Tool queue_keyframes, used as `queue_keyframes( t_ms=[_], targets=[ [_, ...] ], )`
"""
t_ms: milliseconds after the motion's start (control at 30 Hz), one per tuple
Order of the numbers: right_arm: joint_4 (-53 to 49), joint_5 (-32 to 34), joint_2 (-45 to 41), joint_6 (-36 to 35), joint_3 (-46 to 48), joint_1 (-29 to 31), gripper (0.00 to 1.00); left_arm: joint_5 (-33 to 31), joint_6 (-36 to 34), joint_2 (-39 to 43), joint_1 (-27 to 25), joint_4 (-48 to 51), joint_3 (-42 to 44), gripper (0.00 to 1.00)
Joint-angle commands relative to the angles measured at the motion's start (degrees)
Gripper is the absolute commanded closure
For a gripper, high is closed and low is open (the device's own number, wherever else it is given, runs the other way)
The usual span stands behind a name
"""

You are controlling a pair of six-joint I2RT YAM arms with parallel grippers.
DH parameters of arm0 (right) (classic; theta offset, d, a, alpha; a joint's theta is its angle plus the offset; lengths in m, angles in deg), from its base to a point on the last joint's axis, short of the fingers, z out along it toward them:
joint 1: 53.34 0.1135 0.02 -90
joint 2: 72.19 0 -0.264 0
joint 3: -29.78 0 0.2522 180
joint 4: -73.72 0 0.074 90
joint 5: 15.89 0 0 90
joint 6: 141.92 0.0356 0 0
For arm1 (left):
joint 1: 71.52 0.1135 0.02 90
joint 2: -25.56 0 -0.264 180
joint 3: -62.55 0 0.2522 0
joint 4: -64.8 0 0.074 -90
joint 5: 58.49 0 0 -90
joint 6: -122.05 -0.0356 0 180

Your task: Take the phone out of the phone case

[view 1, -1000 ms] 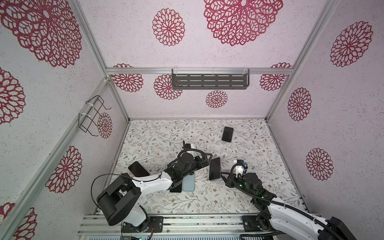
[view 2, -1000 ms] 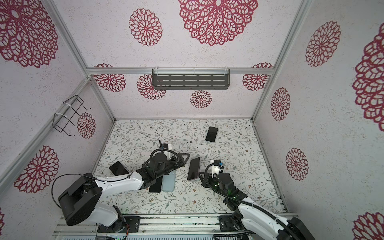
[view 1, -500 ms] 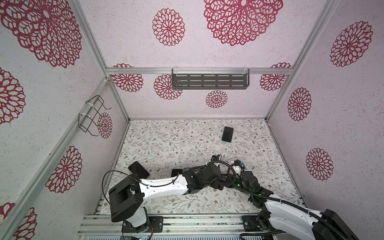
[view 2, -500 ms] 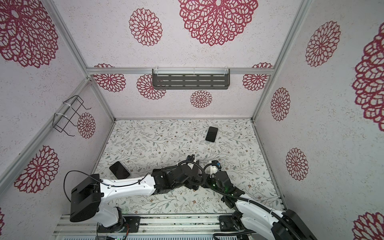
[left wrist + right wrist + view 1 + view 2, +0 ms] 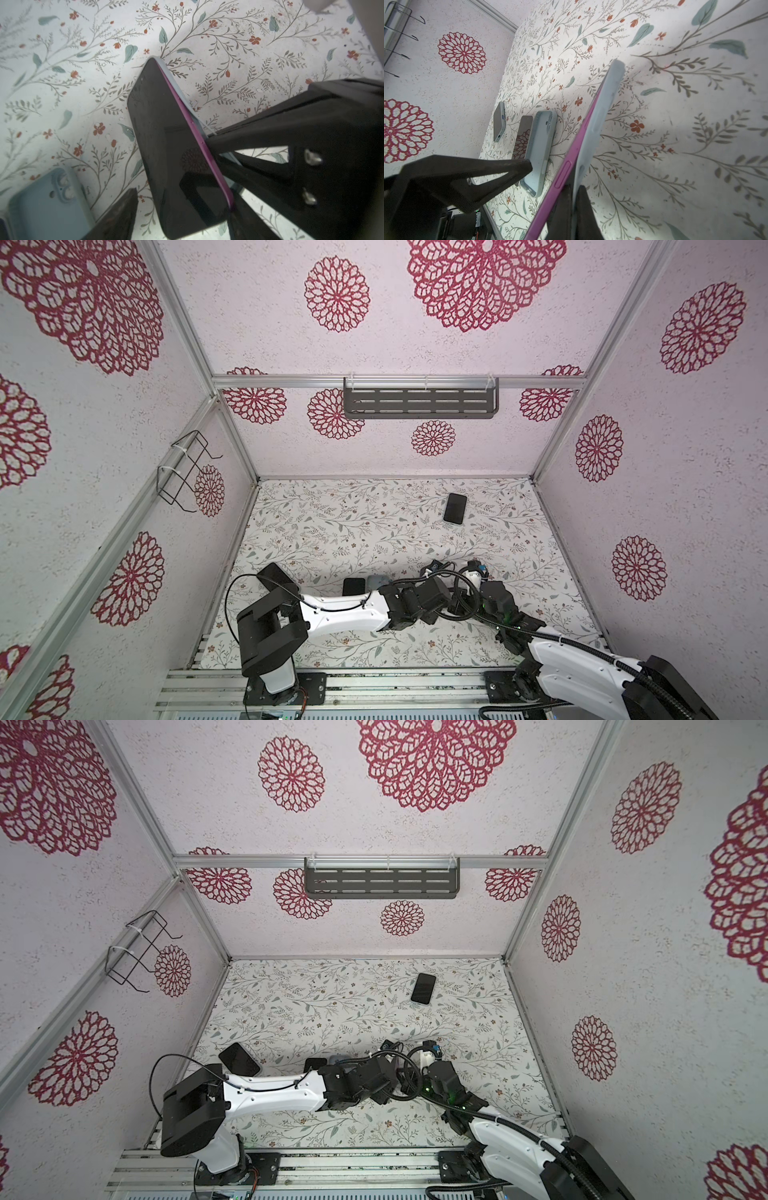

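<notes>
The phone's magenta rim [image 5: 189, 116] is clear of the case, so next my left gripper turns, grips the phone's lower end [image 5: 195, 214] by screen and back, and pulls the phone out.
The phone [image 5: 172, 145] has a black screen and a magenta rim [image 5: 579, 145]. It is held on edge above the table, partly out of its pale blue-grey phone case [image 5: 604, 116], which is peeled back along one long side. My right gripper [image 5: 574, 187] is shut on the case's wall, its black fingers [image 5: 249, 128] pinching it beside the phone. My left gripper [image 5: 185, 199] straddles the phone's lower end, jaws open. A gap shows between one finger [image 5: 118, 214] and the screen edge. In both top views the two wrists hide the phone.
A pale blue case [image 5: 539, 149] and a dark phone [image 5: 523, 135] lie side by side near the left arm [image 5: 345, 612]. Another phone [image 5: 276, 577] lies further left, and a black phone [image 5: 455, 508] at the back right. A shelf [image 5: 419, 400] hangs on the back wall.
The left arm has swung right, away from the pale blue case on the table, to the phone held up by the right gripper. Its jaws have narrowed around the phone. The right gripper stayed shut.
</notes>
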Motion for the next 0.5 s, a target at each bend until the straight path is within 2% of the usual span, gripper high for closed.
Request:
queue_keyframes(
  t_ms=[0,200,300,467],
  targets=[
    [5.3,-2.0,-1.0,1.2,-2.1,0.1,1.0,-6.2,-2.7,-2.0,-0.9,1.4,-2.3,0.46],
    [2.6,-1.8,-3.5,1.8,-0.7,0.0,1.0,-12.0,-4.1,-4.1,-3.7,2.3,-3.9,0.77],
    [1.3,-1.6,-4.7,2.2,-0.2,-0.2,1.0,-16.9,-4.2,-4.1,-5.3,3.8,-4.7,0.9],
    [-9.1,1.3,-5.9,0.0,-1.4,-1.5,1.0,-25.3,-2.5,-2.1,-7.9,11.5,-6.6,0.94]
  ],
)
